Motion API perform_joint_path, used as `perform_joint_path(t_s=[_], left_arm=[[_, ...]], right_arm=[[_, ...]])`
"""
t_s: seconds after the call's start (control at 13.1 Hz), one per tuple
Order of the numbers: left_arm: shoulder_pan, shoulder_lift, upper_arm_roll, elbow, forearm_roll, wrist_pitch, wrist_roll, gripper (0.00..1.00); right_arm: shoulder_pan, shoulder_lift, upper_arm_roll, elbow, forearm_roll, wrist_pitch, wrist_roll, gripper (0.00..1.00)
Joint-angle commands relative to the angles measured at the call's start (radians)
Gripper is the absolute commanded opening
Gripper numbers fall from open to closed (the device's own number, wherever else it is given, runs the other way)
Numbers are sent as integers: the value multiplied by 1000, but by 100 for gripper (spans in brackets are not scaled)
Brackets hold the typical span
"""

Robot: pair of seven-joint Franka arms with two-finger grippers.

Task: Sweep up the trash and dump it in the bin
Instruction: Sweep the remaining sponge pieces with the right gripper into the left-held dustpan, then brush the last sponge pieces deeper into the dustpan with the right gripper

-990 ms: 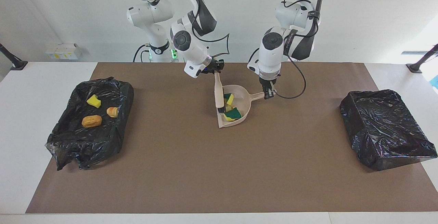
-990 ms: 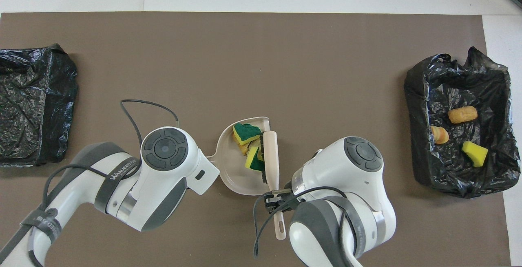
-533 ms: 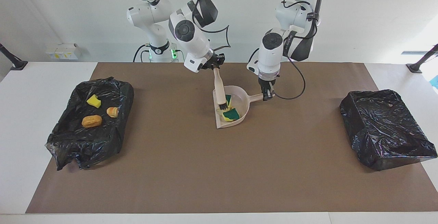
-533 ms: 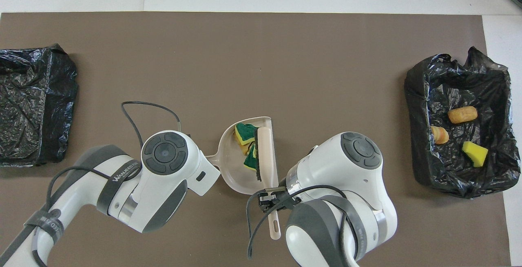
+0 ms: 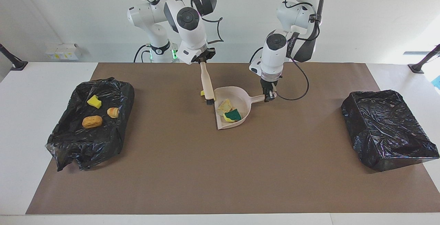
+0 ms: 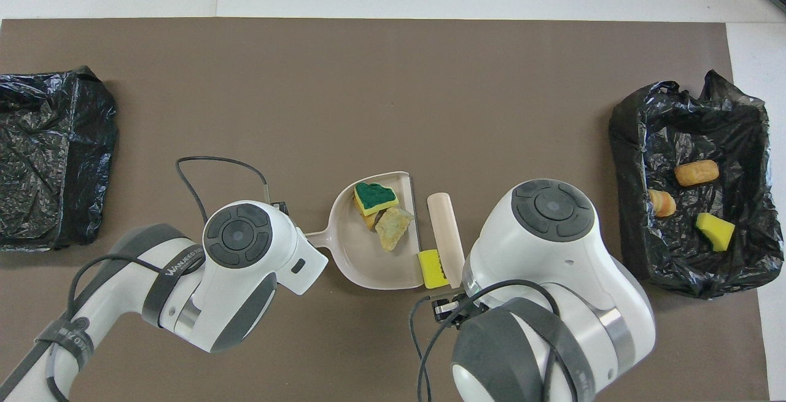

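Observation:
The yellow scrap [image 6: 432, 268] is by the near corner of the dustpan's opening. Next, my left gripper pulls the dustpan closer to line up the middle of its opening [image 6: 416, 229] with the scrap.
The beige dustpan [image 5: 240, 92] [image 6: 362, 267] lies on the brown mat, and my left gripper [image 5: 270, 96] is shut on its handle. Inside it lie pieces of trash: a green-and-yellow sponge scrap [image 5: 233, 115] [image 6: 374, 196] and a tan crumbly scrap [image 5: 225, 105] [image 6: 393, 227]. My right gripper [image 5: 203, 59] is shut on the handle of the beige brush [image 5: 207, 82] [image 6: 447, 233], which hangs bristles down just outside the pan's open mouth. A yellow scrap [image 5: 202, 93] [image 6: 433, 269] lies on the mat beside the bristles, outside the pan. From overhead both grippers are mostly hidden under their arms.
A bin lined with a black bag [image 5: 68, 142] [image 6: 626, 144] stands at the right arm's end and holds three yellow and orange scraps. A second black-bagged bin [image 5: 385, 128] [image 6: 49, 156] stands at the left arm's end. The mat's edge runs under both bins.
My right gripper has lifted the brush out of the dustpan and carried it toward the right arm's end. A yellow scrap now lies outside the pan, and the tan scrap is uncovered. The dustpan has barely moved.

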Motion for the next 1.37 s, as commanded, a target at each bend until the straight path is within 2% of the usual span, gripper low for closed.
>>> perform_joint_path(t_s=[0.0, 0.08, 0.15, 0.3, 0.61, 0.76, 0.99, 1.14, 1.29], left_arm=[[45, -21, 6, -16, -11, -22, 87, 0], [52, -29, 6, -2, -11, -58, 98, 0], [52, -40, 8, 5, -11, -98, 101, 0], [38, -61, 8, -1, -2, -127, 97, 0], [-25, -107, 5, -60, 6, -110, 71, 0], [-61, -133, 3, -119, 42, -72, 2, 0], [-102, -133, 3, -136, 72, -60, -78, 0], [-98, -135, 2, -148, 72, -34, -78, 0], [-92, -135, 2, -151, 72, -21, -78, 0]], right_arm=[[-27, -100, 8, -160, -16, 61, 2, 0], [-42, -133, 9, -217, -16, 71, -3, 0], [-42, -131, 11, -254, -16, 71, -1, 0], [-25, -130, 17, -331, -5, 176, 8, 0], [-10, -104, 17, -362, 111, 252, 3, 0], [-7, -90, 18, -368, 180, 285, 2, 0], [41, -73, 18, -367, 315, 370, 3, 0], [61, -49, 18, -342, 448, 422, 3, 0], [76, -18, 18, -286, 489, 424, 18, 0]])
